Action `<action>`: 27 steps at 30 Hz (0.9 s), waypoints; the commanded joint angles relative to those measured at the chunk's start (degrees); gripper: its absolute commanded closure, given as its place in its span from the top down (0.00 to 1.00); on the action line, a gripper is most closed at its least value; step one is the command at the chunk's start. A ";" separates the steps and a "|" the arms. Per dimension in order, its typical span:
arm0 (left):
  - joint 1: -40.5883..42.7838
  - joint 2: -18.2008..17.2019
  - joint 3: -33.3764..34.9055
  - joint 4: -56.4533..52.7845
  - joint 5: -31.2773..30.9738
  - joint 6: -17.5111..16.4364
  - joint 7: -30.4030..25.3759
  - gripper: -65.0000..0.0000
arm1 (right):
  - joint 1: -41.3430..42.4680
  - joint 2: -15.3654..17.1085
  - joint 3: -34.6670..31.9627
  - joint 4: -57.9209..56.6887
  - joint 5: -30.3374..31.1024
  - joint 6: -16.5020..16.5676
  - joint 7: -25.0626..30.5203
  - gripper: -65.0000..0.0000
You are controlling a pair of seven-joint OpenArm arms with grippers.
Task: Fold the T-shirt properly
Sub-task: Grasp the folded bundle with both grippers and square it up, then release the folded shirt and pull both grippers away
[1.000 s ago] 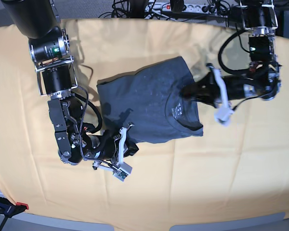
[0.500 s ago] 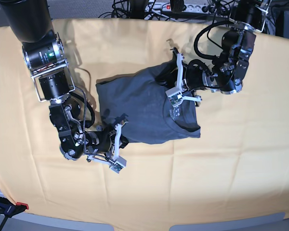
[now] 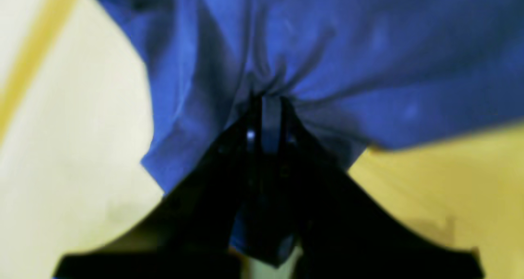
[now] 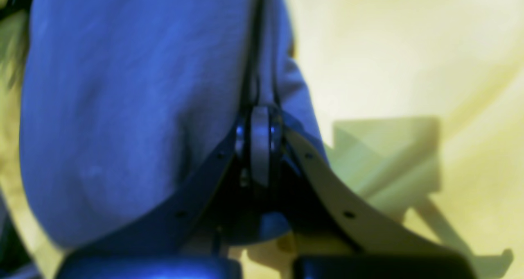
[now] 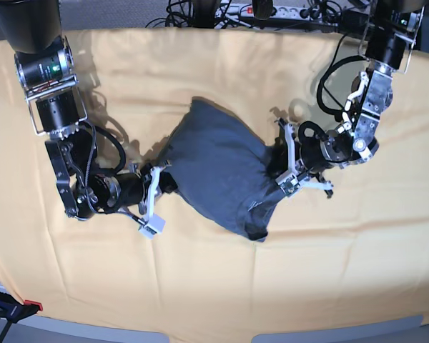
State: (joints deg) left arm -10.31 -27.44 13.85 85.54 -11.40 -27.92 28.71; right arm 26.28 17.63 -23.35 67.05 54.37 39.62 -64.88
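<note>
My right gripper should help lay the T-shirt (image 5: 218,168) square by pulling its edge (image 5: 171,163) back while my left gripper moves forward, because the T-shirt is slanted and bunched between my grippers.
The dark slate-grey T-shirt (image 5: 218,168) lies bunched between my two grippers on the yellow-orange cloth (image 5: 307,271). My left gripper (image 5: 280,166), on the right in the base view, is shut on the shirt's right edge. In the left wrist view its fingers (image 3: 268,119) pinch gathered fabric (image 3: 327,45), which looks blue there. My right gripper (image 5: 161,184), on the left in the base view, is shut on the shirt's left edge. In the right wrist view its fingers (image 4: 260,123) clamp a fold of the fabric (image 4: 123,107). The neckline is hidden in the folds.
The yellow-orange cloth covers the whole table. Black cables and a power strip (image 5: 286,10) lie along the far edge. A red clamp (image 5: 30,306) sits at the front left corner.
Both grippers have turned the shirt on the cloth. The left gripper moved toward the front and the right gripper moved back, so the shirt turned clockwise while still lying on the cloth.
</note>
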 commanded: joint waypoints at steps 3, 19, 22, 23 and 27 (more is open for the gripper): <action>-3.87 1.03 -0.35 -10.27 4.09 -1.99 -13.14 0.00 | -3.58 1.92 0.17 6.05 4.66 0.15 -1.40 0.00; -20.00 7.89 -0.92 -24.96 1.90 -12.08 -18.91 0.00 | -28.24 1.11 17.27 33.55 3.76 -3.76 -1.16 0.00; -20.04 7.32 -1.42 -18.47 -6.27 -12.08 -11.78 0.00 | -28.70 1.11 20.20 34.86 3.91 -4.44 -1.42 0.00; -20.06 7.04 -1.81 -16.31 -9.20 -12.08 -8.72 0.00 | -28.65 1.11 20.85 35.17 3.93 -4.72 -1.42 0.00; -20.04 5.18 -4.44 -7.54 -20.68 -12.08 6.73 0.00 | -28.63 1.11 22.95 36.83 4.92 -2.93 0.63 0.00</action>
State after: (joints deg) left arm -28.58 -21.85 9.87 77.19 -31.64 -39.86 37.95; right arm -3.18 18.24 -0.89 102.69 57.82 36.58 -65.41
